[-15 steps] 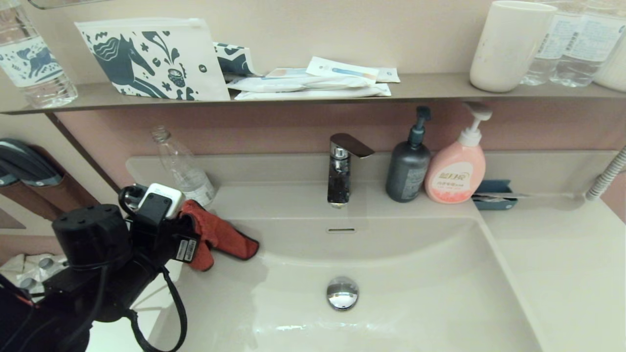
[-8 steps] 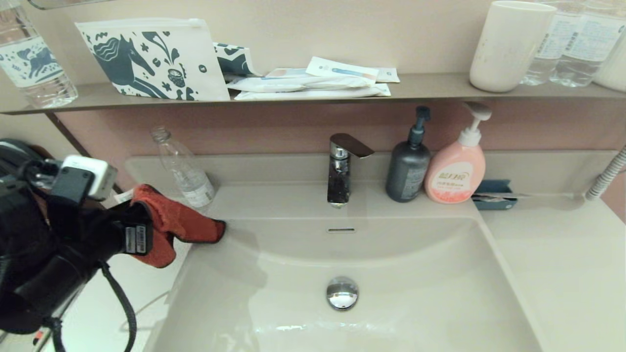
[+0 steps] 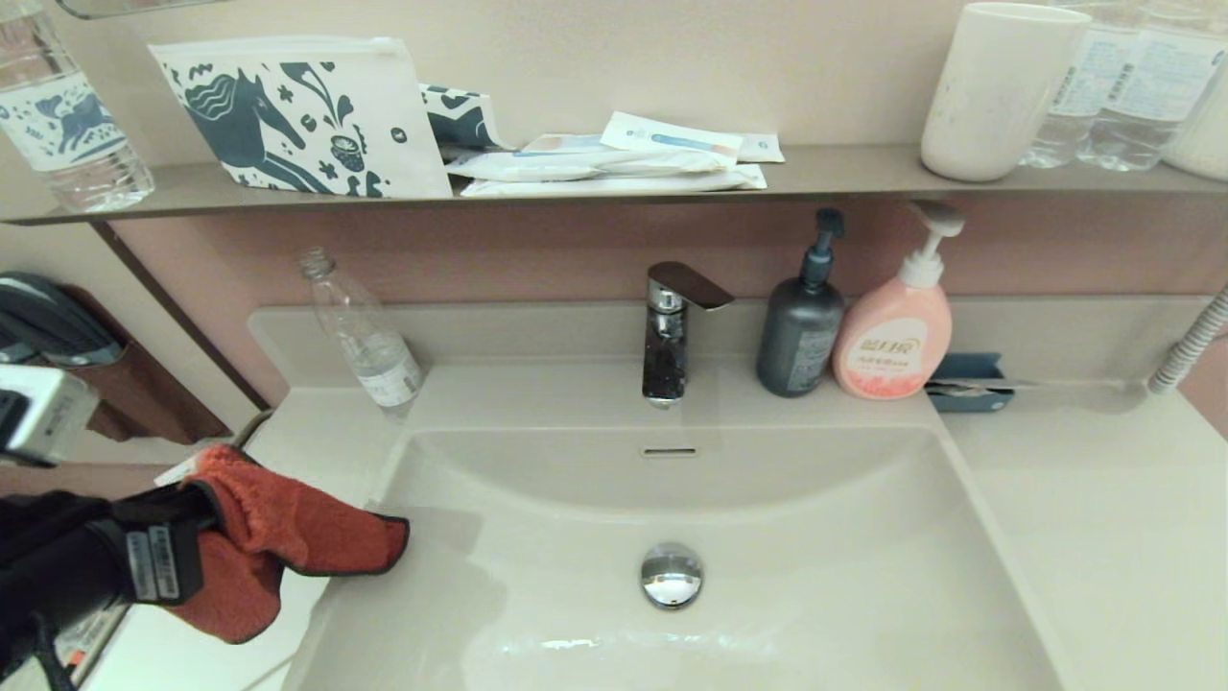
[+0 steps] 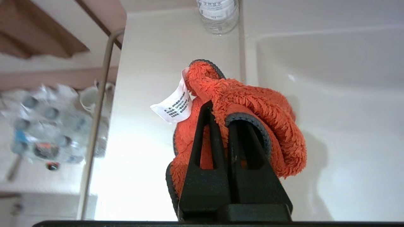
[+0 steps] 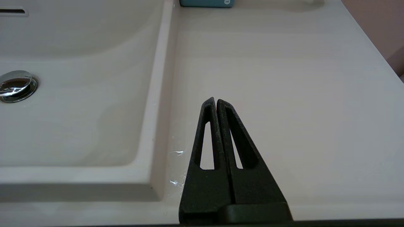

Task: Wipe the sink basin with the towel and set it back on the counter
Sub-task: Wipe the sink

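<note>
The towel's corner [image 3: 385, 546] is hanging over the basin's rim. I should first pull the towel back over the counter strip [image 3: 293, 606] with my left gripper, then lower it and open the gripper.
The orange-red towel [image 3: 288, 537] with dark edging is bunched in my left gripper [image 3: 203, 504], which is shut on it. It hangs over the strip of counter [image 3: 317, 432] left of the sink basin [image 3: 815, 537], one corner reaching the basin's left rim. In the left wrist view the towel [image 4: 262, 104] wraps round the closed left gripper [image 4: 217, 108], its white label sticking out, with the counter [image 4: 142, 132] beneath. I cannot tell whether it touches the counter. My right gripper [image 5: 216, 100] is shut and empty over the right counter [image 5: 284, 78]; it is not in the head view.
A clear plastic bottle [image 3: 363, 336] stands at the back left of the counter. Behind the basin are the faucet [image 3: 672, 331], a dark pump bottle [image 3: 801, 331] and a pink pump bottle [image 3: 897, 331]. The chrome drain stopper [image 3: 672, 574] sits mid-basin. A wall shelf [image 3: 844, 173] carries pouches and a cup.
My left arm has pulled back towards the near left, carrying the towel from the basin's back-left corner out over the left counter strip. The right arm shows no movement.
</note>
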### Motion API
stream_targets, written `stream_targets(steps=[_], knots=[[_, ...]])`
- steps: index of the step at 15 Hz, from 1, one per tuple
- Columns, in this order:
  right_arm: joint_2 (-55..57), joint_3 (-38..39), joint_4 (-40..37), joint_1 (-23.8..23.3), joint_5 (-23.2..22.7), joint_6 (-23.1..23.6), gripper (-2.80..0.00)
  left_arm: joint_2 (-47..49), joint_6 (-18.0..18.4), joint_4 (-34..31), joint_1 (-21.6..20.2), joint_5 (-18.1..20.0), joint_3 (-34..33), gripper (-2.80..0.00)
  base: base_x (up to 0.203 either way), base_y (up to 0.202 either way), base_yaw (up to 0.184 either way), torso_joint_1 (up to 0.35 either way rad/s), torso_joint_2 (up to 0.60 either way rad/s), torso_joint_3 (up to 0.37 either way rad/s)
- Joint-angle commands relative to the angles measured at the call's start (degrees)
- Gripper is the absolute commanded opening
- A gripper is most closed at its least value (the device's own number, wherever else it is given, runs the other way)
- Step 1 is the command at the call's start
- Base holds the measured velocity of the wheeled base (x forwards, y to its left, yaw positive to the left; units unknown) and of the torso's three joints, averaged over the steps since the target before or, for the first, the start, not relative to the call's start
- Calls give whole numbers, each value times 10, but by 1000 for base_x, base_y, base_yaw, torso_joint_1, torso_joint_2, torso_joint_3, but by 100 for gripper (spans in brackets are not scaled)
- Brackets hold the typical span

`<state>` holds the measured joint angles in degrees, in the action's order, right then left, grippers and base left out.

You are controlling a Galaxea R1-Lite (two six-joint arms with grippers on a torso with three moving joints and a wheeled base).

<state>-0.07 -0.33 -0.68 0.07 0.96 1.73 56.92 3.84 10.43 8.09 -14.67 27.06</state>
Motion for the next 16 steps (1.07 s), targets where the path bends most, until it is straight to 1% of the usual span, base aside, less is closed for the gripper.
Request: stream_targets(steps=[1, 3, 4, 5, 7, 9, 10, 11, 12, 14, 15, 16], knots=[[1, 0, 0, 0, 0, 0, -280, -3, -24, -1, -8, 0, -13, -280, 0, 0, 0, 0, 0, 0], [1, 0, 0, 0, 0, 0, -280, 6, -46, 0, -11, 4, -29, -280, 0, 0, 0, 0, 0, 0], [1, 0, 0, 0, 0, 0, -280, 10, -52, -1, -20, 11, -37, -280, 0, 0, 0, 0, 0, 0], [1, 0, 0, 0, 0, 0, -280, 10, -53, -3, -37, 33, -48, -280, 0, 0, 0, 0, 0, 0], [1, 0, 0, 0, 0, 0, -280, 11, -51, -21, -66, 91, -62, -280, 0, 0, 0, 0, 0, 0], [1, 0, 0, 0, 0, 0, -280, 31, -50, -24, -84, 115, -63, -280, 0, 0, 0, 0, 0, 0], [1, 0, 0, 0, 0, 0, -280, 51, -45, -21, -100, 126, -59, -280, 0, 0, 0, 0, 0, 0], [1, 0, 0, 0, 0, 0, -280, 59, -31, -21, -128, 138, -52, -280, 0, 0, 0, 0, 0, 0], [1, 0, 0, 0, 0, 0, -280, 62, -8, -22, -167, 163, -44, -280, 0, 0, 0, 0, 0, 0], [1, 0, 0, 0, 0, 0, -280, 59, 53, -28, -244, 224, -23, -280, 0, 0, 0, 0, 0, 0], [1, 0, 0, 0, 0, 0, -280, 53, 82, -42, -266, 241, -2, -280, 0, 0, 0, 0, 0, 0], [1, 0, 0, 0, 0, 0, -280, 48, 89, -66, -271, 246, 19, -280, 0, 0, 0, 0, 0, 0]])
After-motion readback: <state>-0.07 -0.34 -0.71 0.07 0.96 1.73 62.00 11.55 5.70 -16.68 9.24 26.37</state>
